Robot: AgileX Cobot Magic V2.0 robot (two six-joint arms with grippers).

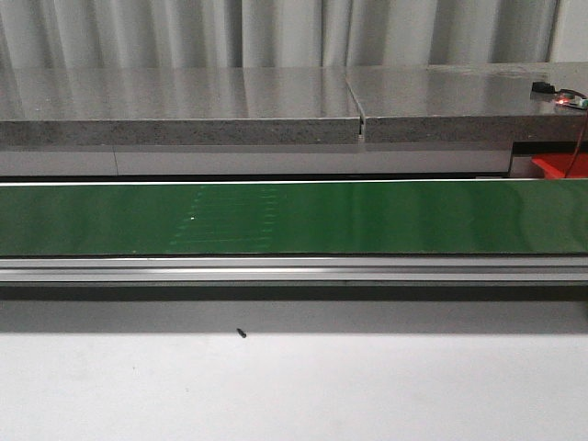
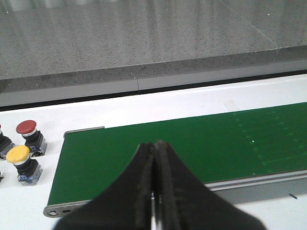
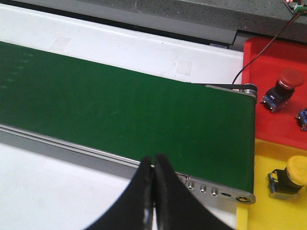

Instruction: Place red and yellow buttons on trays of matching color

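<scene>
The yellow button (image 2: 20,156) nearest the belt should be taken by my left gripper, because buttons still stand beside the green belt's end, out of my right gripper's reach.
In the left wrist view a red button (image 2: 26,128) and a yellow button (image 2: 18,154) stand on the white table beside the end of the green belt (image 2: 192,143). My left gripper (image 2: 156,146) is shut and empty over the belt's near edge. In the right wrist view a red button (image 3: 290,78) lies on the red tray (image 3: 268,57) and a yellow button (image 3: 297,171) lies on the yellow tray (image 3: 259,211), past the belt's other end. My right gripper (image 3: 154,160) is shut and empty above the belt's near rail. Neither gripper shows in the front view.
The green belt (image 1: 294,218) spans the front view with a grey stone counter (image 1: 184,101) behind it. A corner of the red tray (image 1: 560,165) and a small circuit board (image 1: 560,95) with a wire sit at the far right. A small dark speck (image 1: 241,333) lies on the white table.
</scene>
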